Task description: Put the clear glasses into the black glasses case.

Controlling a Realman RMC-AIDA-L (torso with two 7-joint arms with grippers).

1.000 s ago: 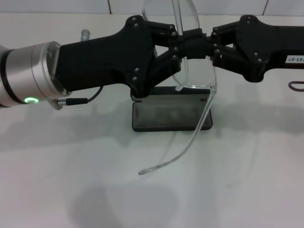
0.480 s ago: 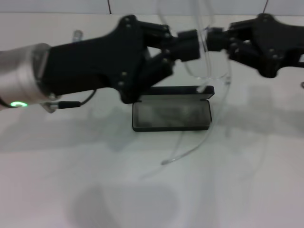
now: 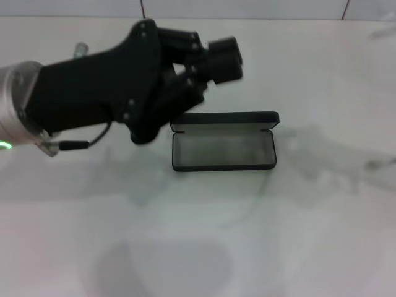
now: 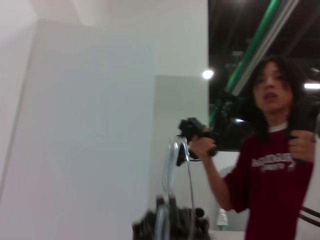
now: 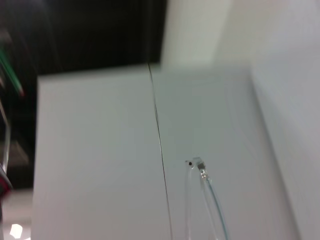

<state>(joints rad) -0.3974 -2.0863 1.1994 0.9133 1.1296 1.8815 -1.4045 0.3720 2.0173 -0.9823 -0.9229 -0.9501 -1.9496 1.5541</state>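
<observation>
A temple arm of the clear glasses point(image 4: 171, 160) sticks out, so my right gripper should bring the clear glasses to my left gripper for folding that arm first.
The black glasses case point(image 3: 223, 149) lies open in the middle of the white table, grey lining up, lid hinged at the far side. My left gripper point(image 3: 224, 59) hovers above and left of the case, fingers closed together. In the head view the clear glasses do not show. The left wrist view has the clear glasses point(image 4: 174, 159) rising close to the camera from a dark blurred shape at its lower edge. A clear temple arm with its hinge point(image 5: 202, 175) appears in the right wrist view. My right gripper is out of the head view.
The white table point(image 3: 185, 247) spreads wide in front of the case. A person in a dark red shirt point(image 4: 272, 170) stands beyond the table holding a black device. A white wall point(image 5: 100, 160) fills the right wrist view.
The right arm has left the head view toward the right. My left gripper has drawn back to the left, away from above the case. The glasses, plain a second ago, no longer show there.
</observation>
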